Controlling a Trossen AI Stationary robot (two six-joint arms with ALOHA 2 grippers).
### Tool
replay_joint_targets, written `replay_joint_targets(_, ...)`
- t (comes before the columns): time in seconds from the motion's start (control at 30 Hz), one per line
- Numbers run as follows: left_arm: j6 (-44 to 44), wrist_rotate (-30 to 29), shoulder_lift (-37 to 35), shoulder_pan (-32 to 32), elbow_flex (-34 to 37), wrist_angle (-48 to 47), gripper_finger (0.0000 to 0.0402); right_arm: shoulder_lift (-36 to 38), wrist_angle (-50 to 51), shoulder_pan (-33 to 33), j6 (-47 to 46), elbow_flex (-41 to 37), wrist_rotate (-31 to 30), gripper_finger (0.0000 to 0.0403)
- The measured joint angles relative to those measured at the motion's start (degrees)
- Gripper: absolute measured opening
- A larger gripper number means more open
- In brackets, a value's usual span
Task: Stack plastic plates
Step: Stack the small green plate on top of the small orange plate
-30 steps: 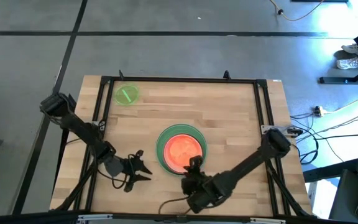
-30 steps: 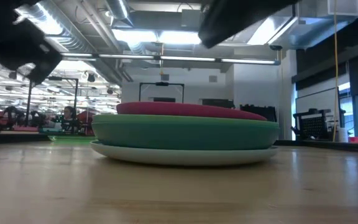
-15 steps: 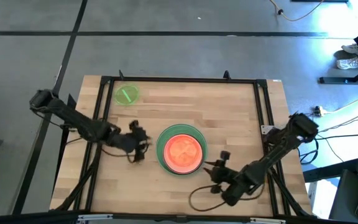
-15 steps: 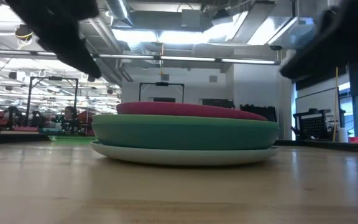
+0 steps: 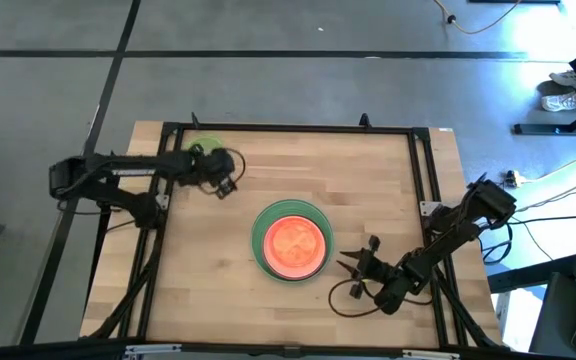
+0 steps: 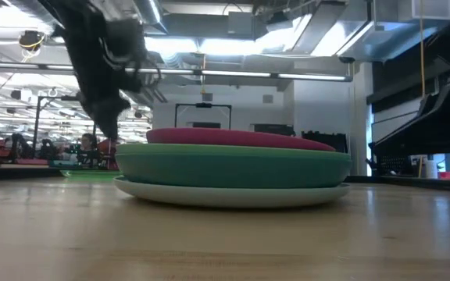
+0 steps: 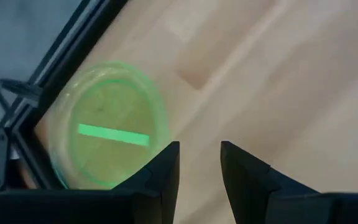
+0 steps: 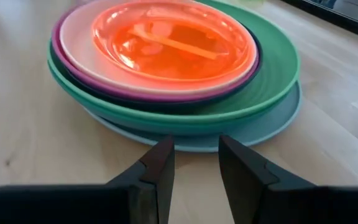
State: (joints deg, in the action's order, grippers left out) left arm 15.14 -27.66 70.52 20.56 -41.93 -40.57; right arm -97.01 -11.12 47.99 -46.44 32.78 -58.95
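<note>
I should carry the lime green plate (image 5: 208, 143) onto the orange plate (image 5: 294, 247) with my left gripper, because the lime green plate lies in the far corner, across the stack from my right gripper.
A stack of plates (image 5: 290, 241) stands mid-table: pale blue-grey (image 8: 272, 124) at the bottom, then green (image 8: 272, 68), a dark one, magenta, pale pink, and translucent orange (image 8: 173, 40) on top. In the low view the stack (image 6: 233, 168) rests flat on the wood. A single lime green plate (image 7: 107, 140) lies flat in the far left corner, partly under my left arm (image 5: 200, 150). My left gripper (image 5: 224, 180) hovers open just right of it (image 7: 199, 152). My right gripper (image 5: 360, 266) is open, right of the stack on its near side (image 8: 196, 146).
A black metal frame (image 5: 288, 128) runs along the table's edges. Cables (image 5: 348, 300) loop on the wood by my right arm. Bare wood (image 5: 368, 180) lies between the lime plate and the stack and along the far right.
My left gripper has swung from the near left part of the table toward the far edge and now hangs beside the lime green plate. My right gripper has drawn back from the stack's near rim toward the table's right edge. The stack has not moved.
</note>
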Motion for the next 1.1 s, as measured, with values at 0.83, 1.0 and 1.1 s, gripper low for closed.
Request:
replay_joint_targets(0.83,-11.3,3.9,21.7,16.9,0.2,12.2,0.0066,0.0,0.5,-6.5,5.8,-0.6,13.0,0.0117)
replay_joint_targets(1.0,-13.9,1.2,20.8,14.3,-0.2,10.6,0.0010,0.0,0.3,-6.4,0.3,-0.6,13.6,0.0117)
replay_joint_targets(1.1,-13.7,0.0,19.4,12.4,-1.8,8.2,0.0006,0.0,0.2,-6.3,-3.5,-0.6,16.1,0.0117)
